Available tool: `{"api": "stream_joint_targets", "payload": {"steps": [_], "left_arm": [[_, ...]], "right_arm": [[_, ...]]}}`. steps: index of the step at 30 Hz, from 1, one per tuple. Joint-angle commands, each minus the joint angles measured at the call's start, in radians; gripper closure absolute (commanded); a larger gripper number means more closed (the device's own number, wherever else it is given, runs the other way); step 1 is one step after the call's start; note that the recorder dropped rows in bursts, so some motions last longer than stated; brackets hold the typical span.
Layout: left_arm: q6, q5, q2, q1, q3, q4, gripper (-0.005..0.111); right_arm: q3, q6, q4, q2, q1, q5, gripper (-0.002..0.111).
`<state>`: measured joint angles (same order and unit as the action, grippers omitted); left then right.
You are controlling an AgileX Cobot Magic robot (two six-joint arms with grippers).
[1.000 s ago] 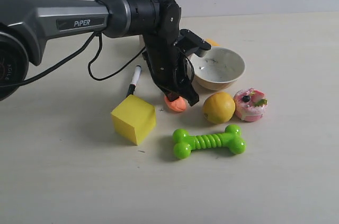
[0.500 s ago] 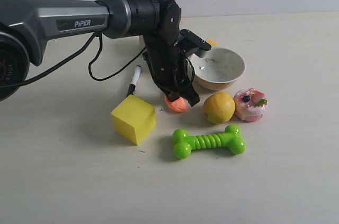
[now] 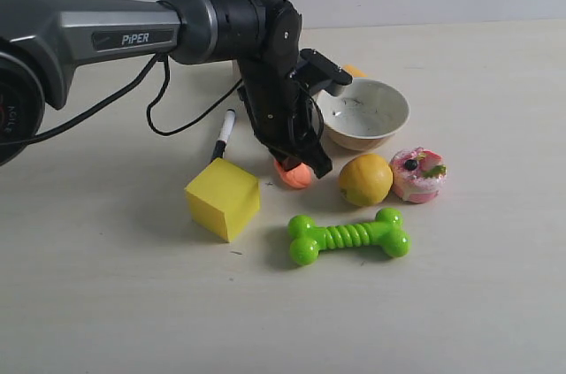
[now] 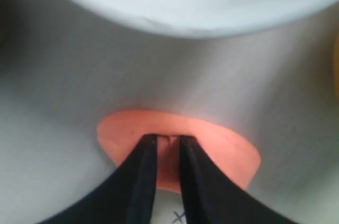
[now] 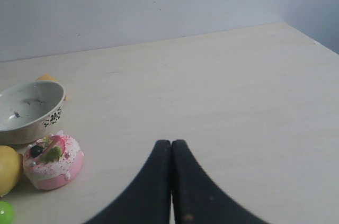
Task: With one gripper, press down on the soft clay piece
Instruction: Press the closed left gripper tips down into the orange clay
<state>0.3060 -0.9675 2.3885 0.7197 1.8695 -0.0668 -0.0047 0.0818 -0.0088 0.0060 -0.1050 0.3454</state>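
The soft clay piece should stay behind and keep a dent when I lift my left gripper away, because its middle sinks under the fingers.
The soft clay piece is a small salmon-orange lump on the table between the yellow cube and the lemon. My left gripper, on the PiPER arm, stands on top of it with its tips pushed into the clay. In the left wrist view the clay spreads flat around the left gripper, whose black fingers are opening, with a gap between them. My right gripper is shut and empty, off over bare table; the exterior view does not show it.
A lemon and a pink doughnut toy lie right of the clay. A white bowl stands just behind it. A yellow cube, a green bone toy and a marker are nearby.
The left gripper has sunk slightly onto the clay, which now shows less beneath the fingers. Everything else has stayed in place.
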Motion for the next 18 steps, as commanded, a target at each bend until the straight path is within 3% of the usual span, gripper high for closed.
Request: {"api": "stream_joint_targets", "payload": {"steps": [1,14,16,18], "left_arm": [[0.002,-0.013,0.005,0.009,-0.017,-0.016,0.066],[0.002,0.003,-0.027,0.009,-0.017,-0.019,0.067],[0.002,0.003,-0.027,0.009,-0.017,-0.019,0.074],[0.002,0.003,-0.027,0.009,-0.017,-0.017,0.089]], "right_arm": [[0.005,-0.002,0.002,-0.006,0.0,-0.004,0.108],[0.005,-0.002,0.002,-0.006,0.0,-0.004,0.108],[0.005,-0.002,0.002,-0.006,0.0,-0.004,0.108],[0.005,-0.002,0.002,-0.006,0.0,-0.004,0.108]]}}
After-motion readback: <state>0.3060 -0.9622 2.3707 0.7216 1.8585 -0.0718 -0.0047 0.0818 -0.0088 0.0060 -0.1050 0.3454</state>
